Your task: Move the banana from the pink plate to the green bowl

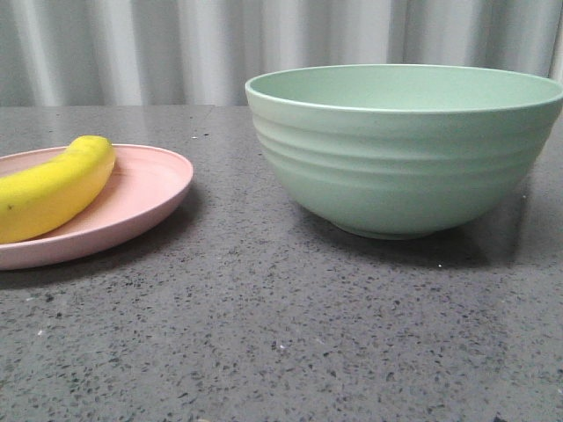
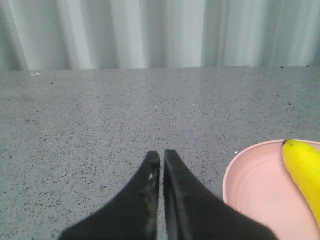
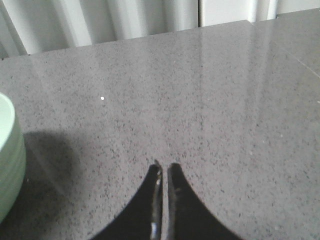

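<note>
The green bowl (image 1: pixel 400 163) is between my right gripper and the banana. My right gripper should wait while my left gripper picks up the banana from the plate (image 1: pixel 60 190).
The yellow banana (image 1: pixel 54 186) lies on the pink plate (image 1: pixel 145 189) at the left of the front view. The green bowl (image 1: pixel 405 149), ridged and empty as far as I can see, stands to the plate's right. In the left wrist view my left gripper (image 2: pixel 161 155) is shut and empty over bare table, with the plate (image 2: pixel 255 185) and banana (image 2: pixel 305 170) beside it. In the right wrist view my right gripper (image 3: pixel 164 166) is shut and empty over bare table, the bowl's wall (image 3: pixel 9 165) off to one side. Neither gripper shows in the front view.
The dark speckled stone tabletop (image 1: pixel 281 334) runs to a pale corrugated wall (image 1: pixel 176 44) at the back. The bowl casts a shadow (image 3: pixel 45 165) on the table beside my right gripper.
</note>
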Robot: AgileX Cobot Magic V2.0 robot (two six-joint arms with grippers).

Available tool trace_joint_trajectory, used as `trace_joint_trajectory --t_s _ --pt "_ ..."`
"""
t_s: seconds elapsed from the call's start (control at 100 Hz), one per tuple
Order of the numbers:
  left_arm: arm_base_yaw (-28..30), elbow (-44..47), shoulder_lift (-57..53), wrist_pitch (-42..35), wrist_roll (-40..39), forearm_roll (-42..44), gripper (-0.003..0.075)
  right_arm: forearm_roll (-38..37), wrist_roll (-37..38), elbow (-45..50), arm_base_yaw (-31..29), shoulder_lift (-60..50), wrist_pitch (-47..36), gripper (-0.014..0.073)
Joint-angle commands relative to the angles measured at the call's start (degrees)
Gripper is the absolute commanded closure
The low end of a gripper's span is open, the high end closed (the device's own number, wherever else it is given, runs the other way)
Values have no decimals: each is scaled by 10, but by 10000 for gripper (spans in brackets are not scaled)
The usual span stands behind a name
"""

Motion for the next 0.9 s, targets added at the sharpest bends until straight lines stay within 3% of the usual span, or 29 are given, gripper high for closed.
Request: trace_joint_trajectory --t_s 0.0,0.05,0.12,0.25,0.32,0.5,0.889 --pt "1 -29 37 -56 -4 -5 738 3 -6 -36 0 35 -49 657" --pt "1 -31 52 -59 -4 -5 724 3 -6 -36 0 43 -49 657" --pt "1 -33 68 -69 -4 -5 641 3 -6 -32 0 48 -49 657" --pt "1 -33 85 -114 -4 -5 353 5 -6 -30 0 51 -49 657" --pt "1 -33 93 -135 -4 -5 274 5 -6 -30 0 51 -52 657" --pt "-28 -56 116 -141 -4 -5 300 5 -6 -30 0 51 -55 657" --pt "-236 -203 237 54 -4 -6 300 5 -6 -30 0 51 -64 657"
